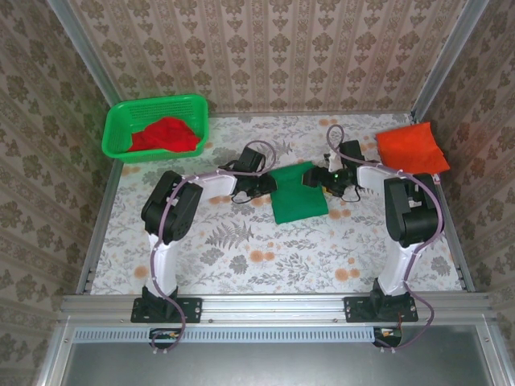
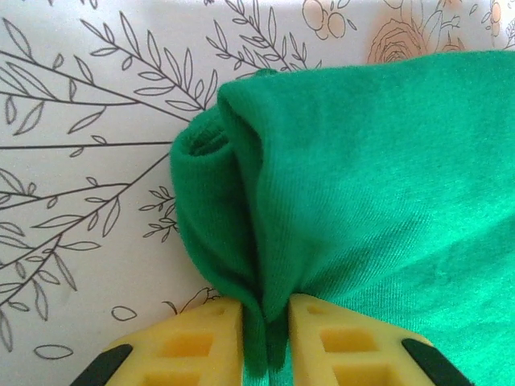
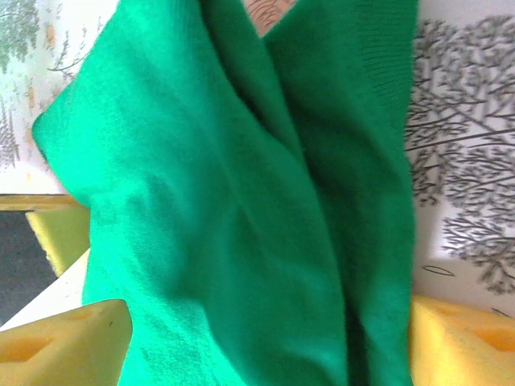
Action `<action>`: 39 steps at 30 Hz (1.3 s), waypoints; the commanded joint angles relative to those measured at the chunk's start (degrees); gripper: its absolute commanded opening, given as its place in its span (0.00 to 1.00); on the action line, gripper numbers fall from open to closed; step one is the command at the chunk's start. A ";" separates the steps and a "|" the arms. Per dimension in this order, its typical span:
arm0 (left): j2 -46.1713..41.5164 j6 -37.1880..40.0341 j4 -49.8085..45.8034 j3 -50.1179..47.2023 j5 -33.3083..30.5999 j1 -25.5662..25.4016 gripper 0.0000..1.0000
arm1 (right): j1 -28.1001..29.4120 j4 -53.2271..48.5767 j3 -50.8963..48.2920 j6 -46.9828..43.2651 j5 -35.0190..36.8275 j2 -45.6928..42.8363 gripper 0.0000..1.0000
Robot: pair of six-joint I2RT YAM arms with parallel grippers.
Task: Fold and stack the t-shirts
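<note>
My left gripper is pinching the dark green t-shirt's edge [image 2: 261,281], so it needs to open before my right gripper moves the shirt onto the orange-red t-shirt [image 1: 412,149].
The dark green t-shirt [image 1: 299,201] lies folded at the table's middle, between both arms. My left gripper [image 1: 259,183] is at the shirt's left edge. In the left wrist view its yellow fingers [image 2: 193,338] are shut on a rolled fold of the green cloth [image 2: 386,177]. My right gripper [image 1: 320,178] is at the shirt's far right corner, which is raised. Its fingers [image 3: 64,338] stand wide apart with bunched green cloth [image 3: 225,201] filling the gap between them. The orange-red t-shirt [image 1: 412,148] lies folded at the back right. The red t-shirt [image 1: 165,135] is crumpled in the basket.
The bright green lattice basket [image 1: 121,121] stands at the back left corner. Patterned walls close the table on three sides. The floral tabletop [image 1: 265,257] in front of the green shirt is bare.
</note>
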 commanded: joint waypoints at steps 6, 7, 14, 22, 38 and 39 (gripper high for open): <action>3.11 -1.64 0.73 -0.23 3.36 -0.79 0.19 | 0.53 4.16 -1.24 -0.64 -9.28 1.92 0.82; 3.25 -1.68 0.93 -0.23 3.55 -0.79 0.18 | 0.63 4.16 -0.93 -0.67 -9.88 2.40 0.82; 2.93 -1.65 1.00 -0.86 3.64 -0.75 0.18 | 2.17 4.14 0.98 -0.47 -11.09 4.93 0.77; 2.12 -2.25 2.23 -2.41 3.73 -0.71 0.18 | 3.24 3.18 2.77 -0.17 -9.50 6.02 0.38; -10.70 2.16 8.19 -12.40 -7.02 -0.27 0.95 | 3.79 -17.77 11.09 -24.38 27.69 -2.06 0.00; -11.15 3.24 8.89 -12.91 -7.03 -0.22 0.97 | 3.51 -17.81 11.53 -26.17 30.02 -1.99 0.00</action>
